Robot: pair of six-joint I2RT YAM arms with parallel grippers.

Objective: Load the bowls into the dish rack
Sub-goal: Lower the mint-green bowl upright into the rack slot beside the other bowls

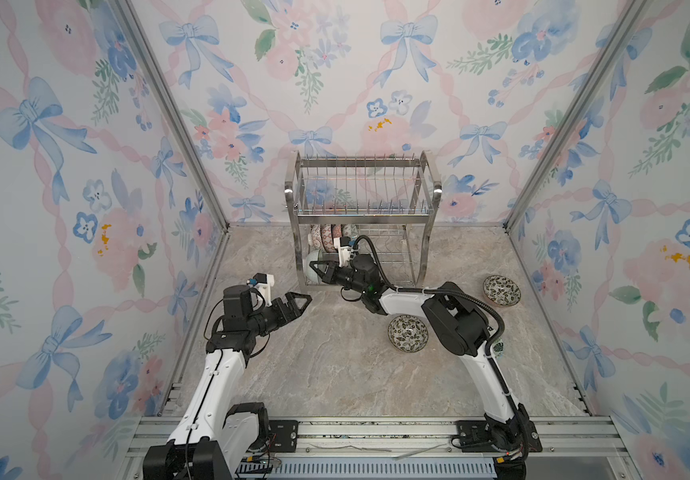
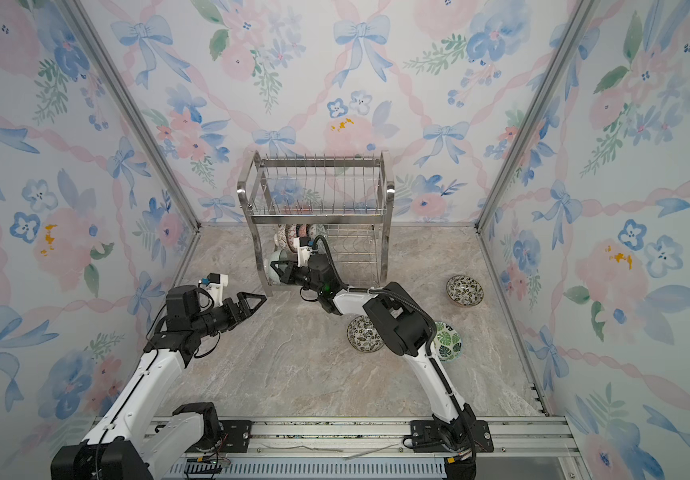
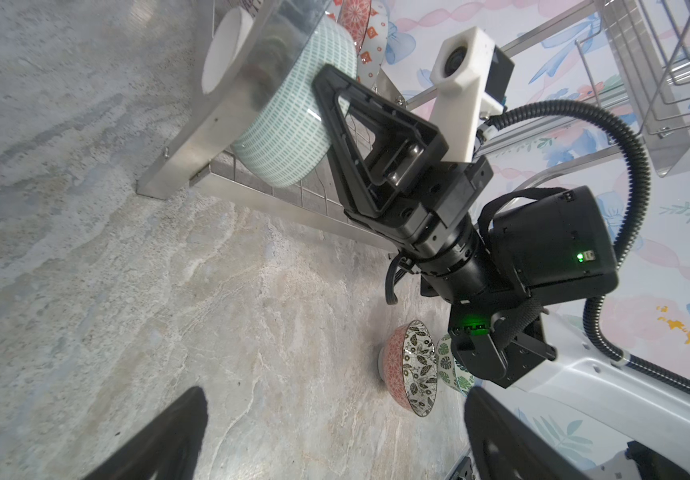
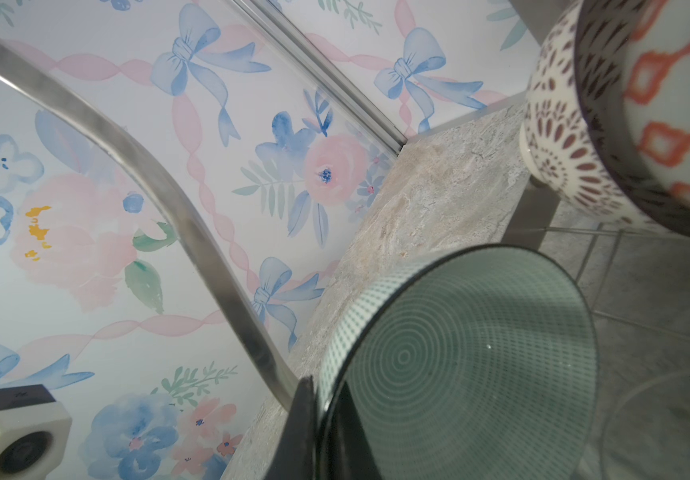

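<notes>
The pale green bowl is on edge and clear of the patterned bowls, so my right gripper keeps going into the dish rack's front corner and lets go of it there.
My right gripper (image 1: 318, 268) (image 3: 322, 83) (image 4: 318, 399) is shut on the rim of a pale green bowl (image 1: 313, 266) (image 2: 273, 266) (image 3: 293, 124) (image 4: 459, 353). It holds the bowl on edge at the left front corner of the dish rack's (image 1: 362, 214) (image 2: 314, 214) lower tier, just behind the rack's flat-bar leg (image 3: 210, 137). Several patterned bowls (image 1: 328, 237) (image 2: 293, 235) (image 4: 563, 137) stand on edge farther back in that tier. My left gripper (image 1: 299, 301) (image 2: 254, 301) (image 3: 335, 415) is open and empty over the table, left of the rack.
Two black-and-white leafy bowls (image 1: 408, 332) (image 1: 501, 290) and a green leaf bowl (image 2: 449, 340) sit on the marble table (image 1: 326, 374) to the right, around the right arm. The rack's upper tier holds nothing. Floral walls close in on three sides.
</notes>
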